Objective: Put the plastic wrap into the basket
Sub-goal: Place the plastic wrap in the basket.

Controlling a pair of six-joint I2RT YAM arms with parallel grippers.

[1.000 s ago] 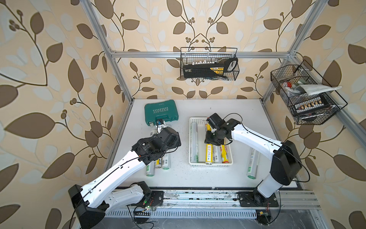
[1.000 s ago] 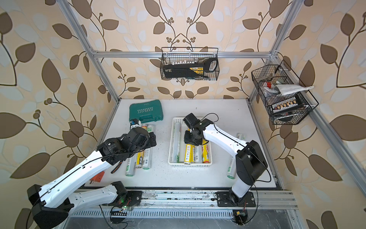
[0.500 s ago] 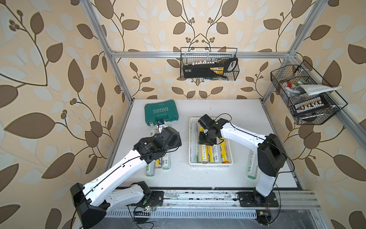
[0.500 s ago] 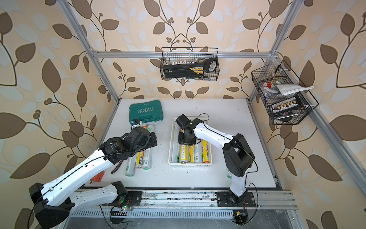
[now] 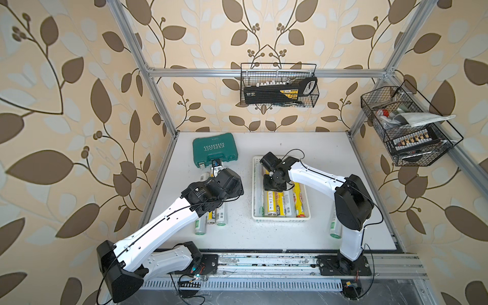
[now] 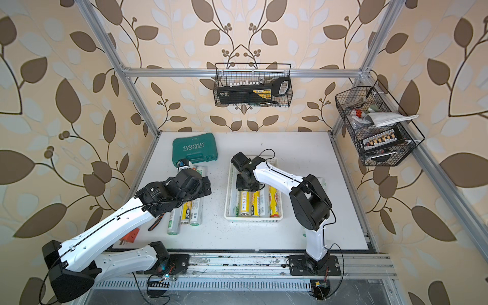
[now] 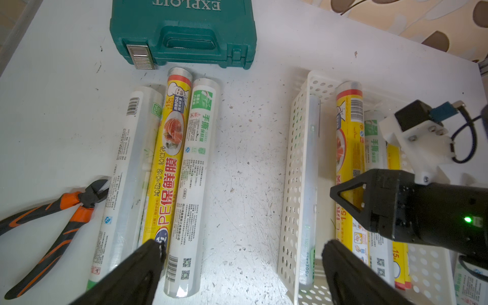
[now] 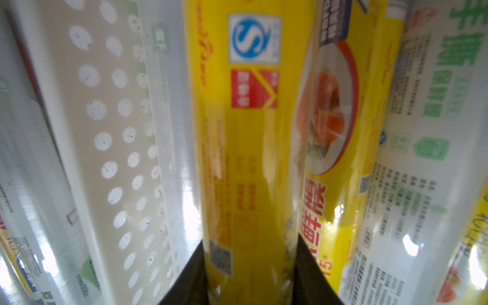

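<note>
The held yellow roll [image 7: 349, 119] is in line with the basket's open gap [image 7: 324, 198], so the robot's right gripper keeps lowering it until it touches the basket's bottom.
The basket [image 5: 280, 218] [image 6: 253, 219] stands mid-table with several plastic wrap rolls [image 5: 289, 207] lying lengthwise in it. My right gripper [image 5: 274, 183] [image 6: 247, 184] [image 8: 249, 243] is low inside it, shut on a yellow roll [image 8: 248, 145] [image 7: 348, 126] that lies between a silver-white roll and another yellow one. Three more rolls [image 5: 216, 216] [image 6: 184, 214] lie side by side on the table left of the basket: silver-white [image 7: 126, 171], yellow [image 7: 169, 158], green-white [image 7: 192, 171]. My left gripper [image 5: 232, 184] [image 7: 243, 245] hangs open over the bare strip between them and the basket wall [image 7: 293, 171].
A teal tool case [image 5: 214, 150] [image 7: 184, 31] sits just beyond the three rolls. Orange-black cutters [image 7: 52, 219] [image 6: 155, 223] lie left of them. One more roll [image 5: 335, 227] lies beside the right arm's base. Two black wire baskets [image 5: 278, 85] [image 5: 406, 126] hang on the walls.
My right gripper has carried the yellow roll a little leftward and lower in the basket. The left arm has hardly moved and stays open.
</note>
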